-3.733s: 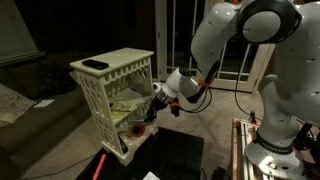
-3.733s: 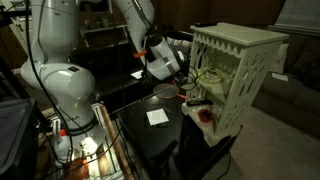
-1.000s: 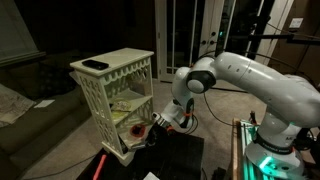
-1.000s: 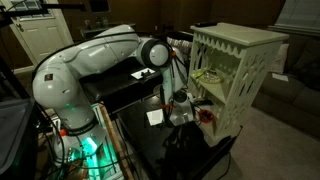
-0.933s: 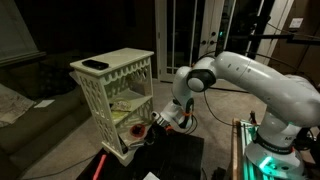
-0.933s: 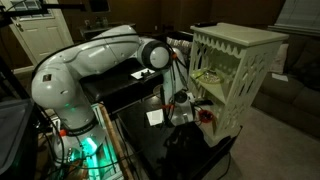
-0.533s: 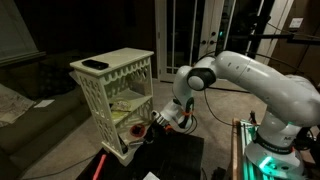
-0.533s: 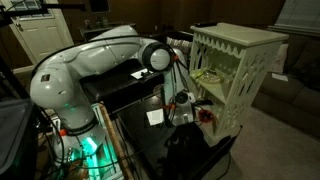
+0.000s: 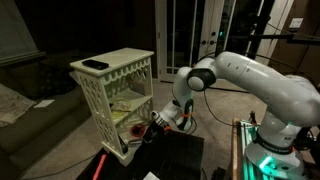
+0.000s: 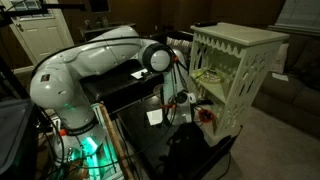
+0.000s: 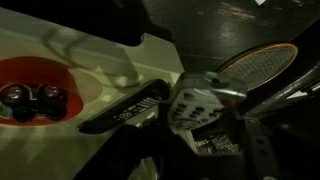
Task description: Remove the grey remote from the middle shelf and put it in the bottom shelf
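Next, my gripper tilts level and brings the grey remote in next to the red bowl, because the grey remote hangs over the bottom shelf's edge (image 11: 172,68) by the black remote.
The cream-white lattice rack (image 9: 112,72) shows in both exterior views (image 10: 240,55). My gripper (image 9: 148,128) is at the open front of its bottom shelf (image 9: 128,146), below the middle shelf (image 9: 128,104). It also shows in an exterior view (image 10: 190,108). In the wrist view the grey remote (image 11: 196,100), buttons up, sits between the dark fingers of my gripper (image 11: 195,125), which looks shut on it just above the cream bottom shelf (image 11: 100,55). One of the exterior views also shows the remote.
A red bowl (image 11: 35,90) with dark round things and a black remote (image 11: 125,112) lie on the bottom shelf beside my gripper. Another black remote (image 9: 95,65) lies on the rack's top. A yellow-green plate sits on the middle shelf (image 10: 210,78). A black table (image 10: 150,140) stands under the arm.
Since 3.7 s ago the arm has dropped from the middle shelf's height to the bottom shelf. Over the last second the gripper edged slightly further toward the rack.
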Controlling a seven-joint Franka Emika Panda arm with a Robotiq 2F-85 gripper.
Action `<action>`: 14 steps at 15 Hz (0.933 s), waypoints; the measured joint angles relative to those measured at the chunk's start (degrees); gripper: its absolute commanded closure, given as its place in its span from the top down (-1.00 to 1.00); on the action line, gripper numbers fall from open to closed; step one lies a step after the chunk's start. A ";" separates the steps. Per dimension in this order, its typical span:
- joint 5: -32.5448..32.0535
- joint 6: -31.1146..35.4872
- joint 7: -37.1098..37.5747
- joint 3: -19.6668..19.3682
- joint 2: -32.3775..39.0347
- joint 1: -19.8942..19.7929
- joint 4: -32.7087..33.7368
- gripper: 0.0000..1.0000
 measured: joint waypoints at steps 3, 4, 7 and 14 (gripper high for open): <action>11.02 -2.38 -10.55 5.06 1.29 -2.28 0.18 -0.39; 15.10 -2.43 -14.53 6.36 1.94 -2.67 0.22 -0.39; 27.00 -1.48 -25.81 8.48 4.31 -2.48 0.74 -0.39; 43.99 5.06 -38.78 8.91 11.34 1.54 3.21 -0.39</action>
